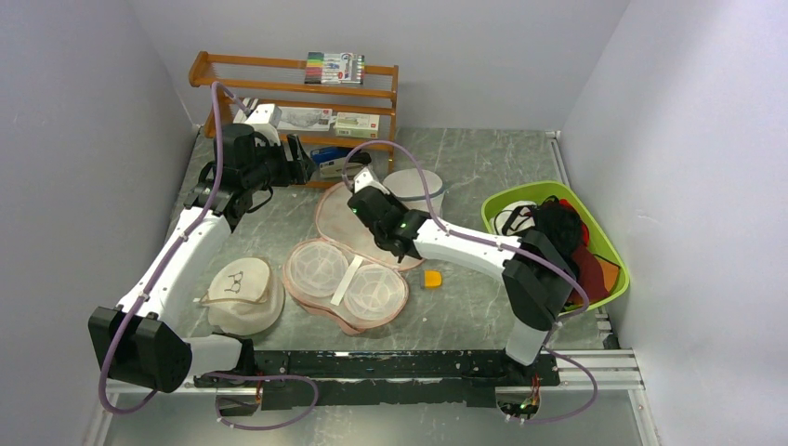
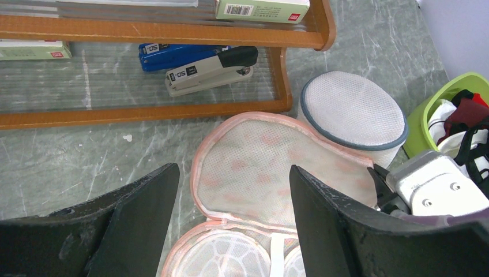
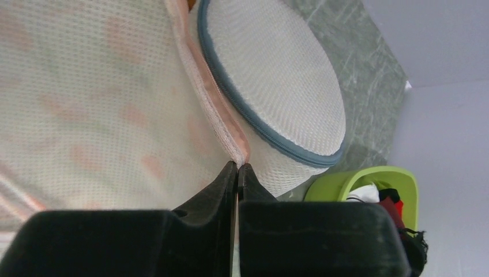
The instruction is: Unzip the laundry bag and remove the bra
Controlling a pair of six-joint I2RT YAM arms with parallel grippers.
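My right gripper is holding the lid's pink rim (image 3: 232, 141), and the round net cups lie flat and clear. I keep folding the lid until it covers the cups.
The laundry bag (image 1: 321, 295) lies unzipped at the table's middle, and its lid (image 2: 259, 167) is folded back toward the shelf, pinkish mesh inside up. Two round whitish net cups (image 1: 316, 267) joined by a white strap (image 1: 347, 279) fill the lower half. They are part of the bag, not a bra. My right gripper (image 3: 237, 166) is shut on the lid's pink rim (image 3: 222, 124), right beside the white mesh cylinder. Its fingertips (image 2: 379, 176) show at the lid's right edge. My left gripper (image 2: 233, 168) hovers open above the lid's left part, holding nothing.
A white mesh cylinder (image 1: 415, 189) with a grey-blue rim touches the lid's right side. Behind stands a wooden shelf (image 1: 288, 88) with staplers (image 2: 210, 68) and boxes. A green bin (image 1: 609, 269) of clothes sits right, a cream bra wash bag (image 1: 243, 293) left, a small orange piece (image 1: 433, 278) near the open bag.
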